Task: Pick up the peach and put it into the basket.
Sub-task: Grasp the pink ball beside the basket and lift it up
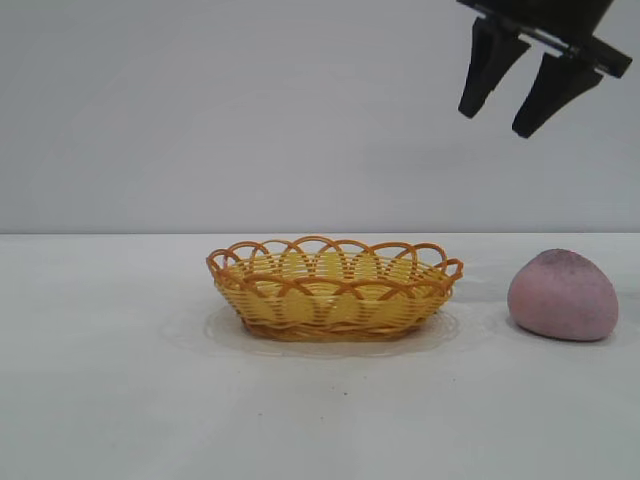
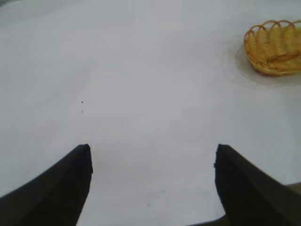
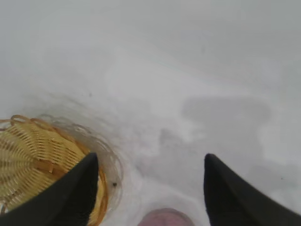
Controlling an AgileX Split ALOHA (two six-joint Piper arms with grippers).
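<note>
The peach is taller than the basket's woven sides, so it will stick up above the basket's looped rim when I put it in.
The peach, a dull mauve-pink lump, lies on the white table at the right, beside the basket. The basket, woven yellow with an orange-brown looped rim, stands at the table's middle and is empty. My right gripper hangs open and empty high above the peach, at the top right. In the right wrist view the gripper is open, the top of the peach shows between its fingers and the basket is to one side. My left gripper is open and empty over bare table, the basket far off.
The white table runs wide around the basket, with a plain grey wall behind. A faint round ring marks the table surface under the basket.
</note>
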